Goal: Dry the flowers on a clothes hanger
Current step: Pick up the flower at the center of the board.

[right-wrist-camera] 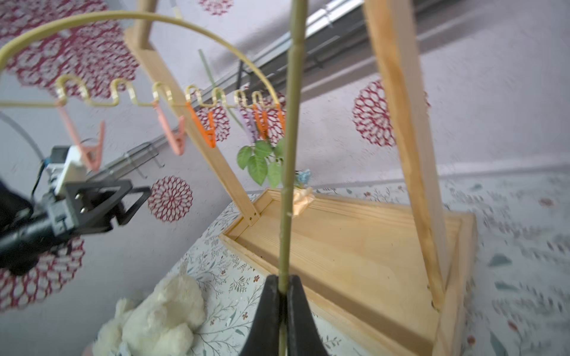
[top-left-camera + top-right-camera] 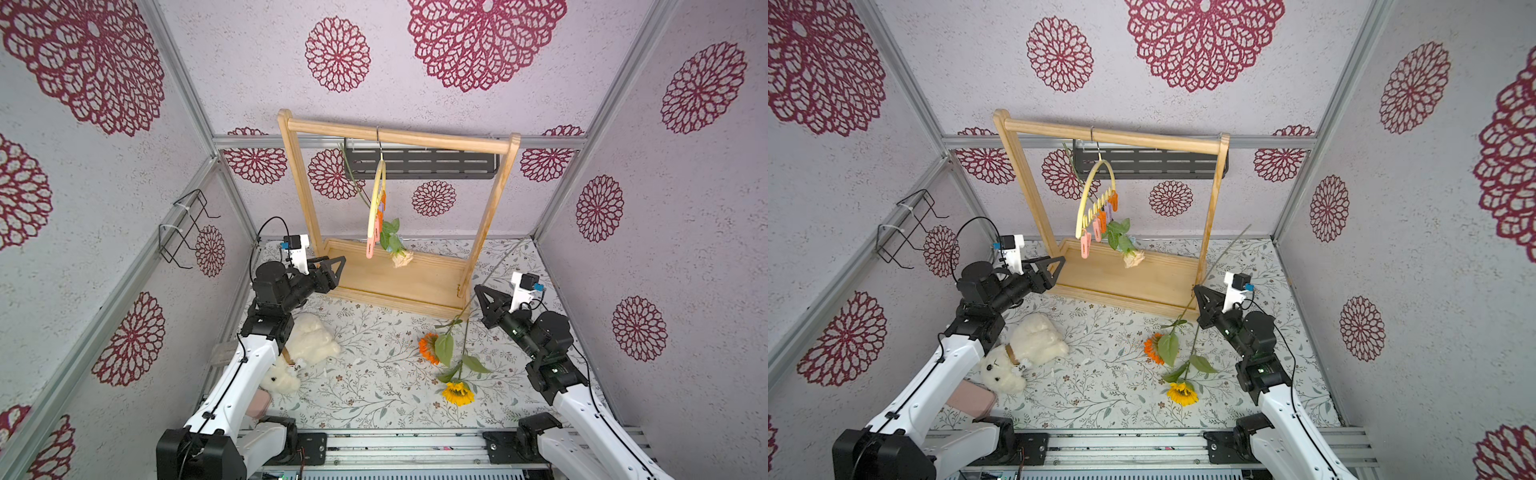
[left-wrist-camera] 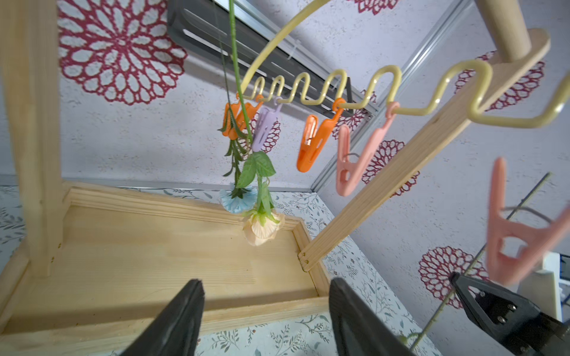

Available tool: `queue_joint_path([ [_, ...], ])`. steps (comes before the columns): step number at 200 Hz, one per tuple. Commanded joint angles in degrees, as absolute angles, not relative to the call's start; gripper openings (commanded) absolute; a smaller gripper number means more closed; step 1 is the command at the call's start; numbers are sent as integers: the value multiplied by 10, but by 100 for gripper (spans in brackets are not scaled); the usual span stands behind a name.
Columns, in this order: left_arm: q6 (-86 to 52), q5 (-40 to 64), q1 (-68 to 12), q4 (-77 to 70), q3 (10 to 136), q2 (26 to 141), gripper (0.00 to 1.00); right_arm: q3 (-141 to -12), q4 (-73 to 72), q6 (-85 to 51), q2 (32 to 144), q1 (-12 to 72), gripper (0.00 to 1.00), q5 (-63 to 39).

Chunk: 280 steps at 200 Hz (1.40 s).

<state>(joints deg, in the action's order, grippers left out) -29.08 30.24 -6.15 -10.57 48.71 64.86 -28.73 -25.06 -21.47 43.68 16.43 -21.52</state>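
My left gripper keeps moving to the orange gerbera point(image 2: 1153, 347) until its fingers meet the stem, as the flower points head down with its stem free below my right gripper point(image 2: 1187, 308).
The pale-yellow clothes hanger point(image 2: 376, 199) point(image 2: 1096, 195) point(image 3: 308, 92) point(image 1: 123, 18) hangs by its hook from the wooden rack's top bar, with pink, orange and lilac clothespins on its wavy bar. A peach rose point(image 2: 402, 258) point(image 3: 262, 226) and a light blue carnation point(image 3: 237, 202) dangle head down from clips at one end. My right gripper point(image 2: 476, 287) point(image 1: 283, 279) is shut on the orange gerbera's stem point(image 1: 290, 154); the gerbera head point(image 2: 458, 393) point(image 2: 1182, 393) is low over the mat. The sunflower point(image 2: 429, 348) point(image 2: 1153, 348) lies on the mat beside it. My left gripper point(image 2: 332, 262) point(image 3: 266, 282) is open and empty by the rack's left post.
The wooden rack point(image 2: 399, 135) stands on a tray-like base point(image 2: 415, 286) at the back of the floral mat. A white plush bear point(image 2: 1021, 349) and a pink object point(image 2: 971, 399) lie by the left arm. A black wire rack point(image 2: 183, 224) is on the left wall, a black shelf point(image 2: 436, 164) behind.
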Motion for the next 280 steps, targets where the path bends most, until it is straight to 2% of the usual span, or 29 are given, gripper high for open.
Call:
queue_joint_path([
  [1,-286,418,-62,-161,499,652,69,-342,-291,-45,465,175,0,-358],
  [35,-263,442,-93,-158,491,637,70,-407,-206,71,521,222,0,-400],
  [86,-158,448,-197,-91,510,640,71,-466,-142,143,596,287,0,-399],
  [134,-91,440,-269,-43,533,685,71,-482,-198,82,623,305,0,-395],
  [186,-88,435,-333,-82,545,745,70,-506,-205,35,631,306,0,-428],
  [214,-84,434,-350,-89,555,769,65,-514,-223,7,636,307,0,-440],
  [231,-80,425,-351,-88,557,770,54,-526,-206,8,643,308,0,-458],
  [280,-50,422,-352,-39,576,764,33,-545,-151,33,653,314,0,-474],
])
